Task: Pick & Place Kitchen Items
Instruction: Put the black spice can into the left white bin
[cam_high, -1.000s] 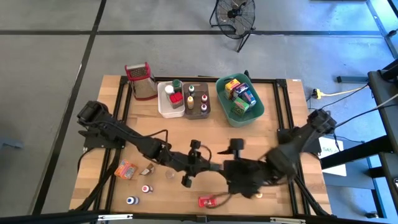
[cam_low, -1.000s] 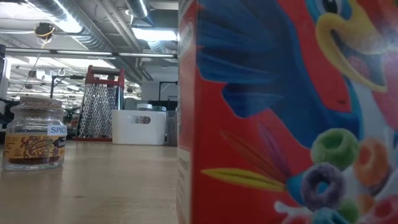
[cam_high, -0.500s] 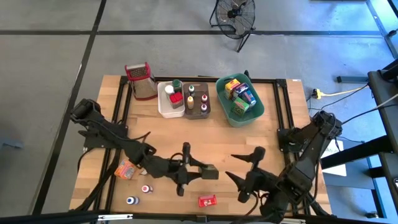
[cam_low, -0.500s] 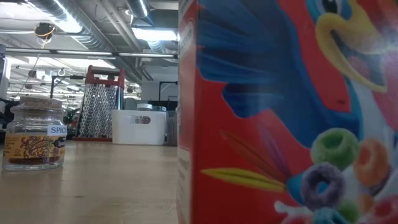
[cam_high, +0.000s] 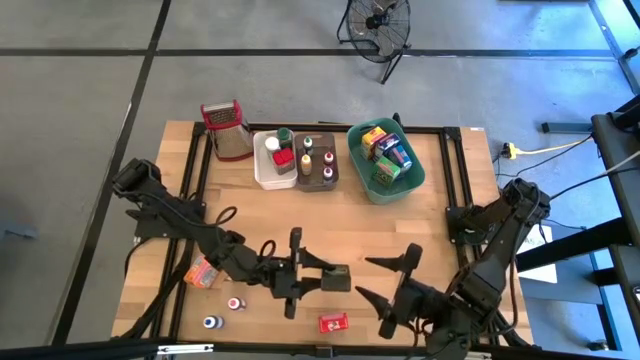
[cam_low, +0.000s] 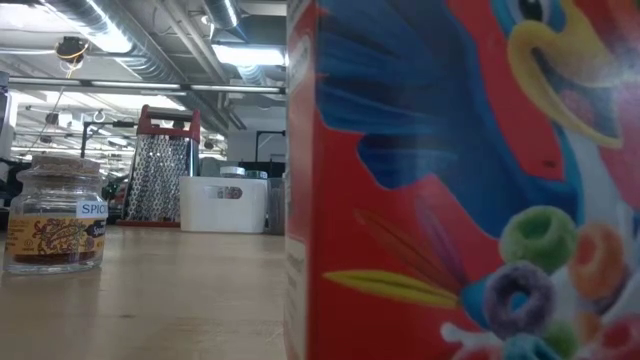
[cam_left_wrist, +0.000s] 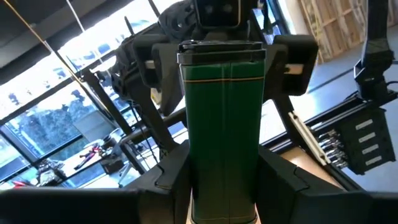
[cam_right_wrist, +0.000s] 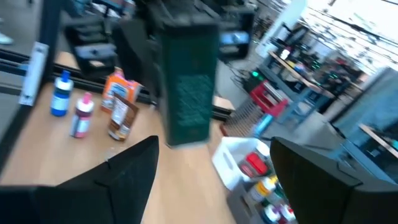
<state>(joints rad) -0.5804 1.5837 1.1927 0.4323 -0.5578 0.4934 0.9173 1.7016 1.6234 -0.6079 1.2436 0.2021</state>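
Next, my right gripper takes the tin first, because my left gripper is holding the green tin's back end. Then my left gripper should take the tin by its lidded end.
A dark green oblong tin sits in my left gripper over the table's middle. It points toward my right gripper, which stands wide open a short way to its right and touches nothing. Loose kitchen items stand on the near left of the table: an orange box, a pink-capped bottle and a blue-capped bottle. A red cereal box stands by the near edge. A spice jar stands left of it in the low view. My left gripper pinches the green tin between its two fingers, one on each long side near the tin's back end. The fingers come level from the table's left and lie along the tin. It is lifted clear, about level, its lidded end pointing right.
At the far edge stand a steel grater, a white bin, a brown bin with bottles, and a teal bin with boxes and cans. Bare wood lies between the bins and the grippers.
My right gripper has drawn back from my left gripper toward the table's near right corner and now stands apart from the tin. My left gripper, with the green tin in it, has shifted a little toward the near edge.
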